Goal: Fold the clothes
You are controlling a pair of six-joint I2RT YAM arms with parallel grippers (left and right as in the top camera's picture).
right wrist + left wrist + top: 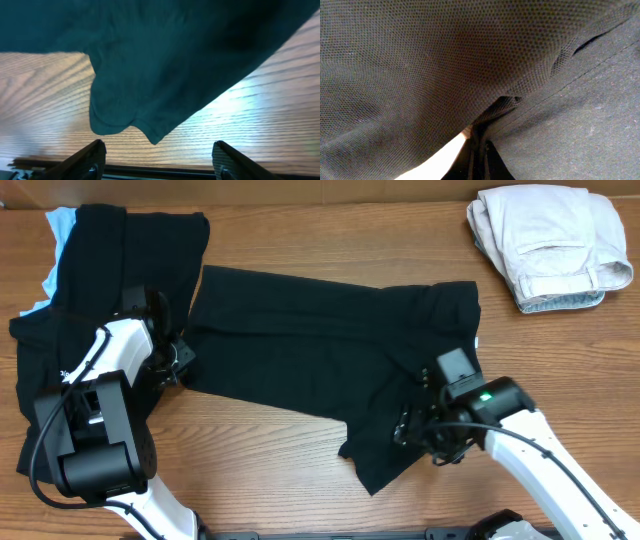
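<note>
Dark gaps [499,106] can be seen under the bunched garment's loose edge. The black tee [575,120] will come free of that garment when I pull the hemmed fold.
A black tee [320,365] lies spread across the middle of the table. A second black garment [100,270] lies bunched at the left. My left gripper [178,358] sits at the tee's left edge, between the two garments. In the left wrist view black fabric [470,65] fills the frame, and the left gripper [480,150] is shut with a hemmed fold pinched in it. My right gripper [405,425] hovers over the tee's lower right part. In the right wrist view it [159,155] stands open above bare wood, with a corner of the tee [150,80] just ahead of it and nothing between the fingers.
Folded white trousers [550,245] lie at the back right corner. A light blue cloth [58,230] pokes out from under the left garment. The wooden table [330,240] shows behind and in front of the tee.
</note>
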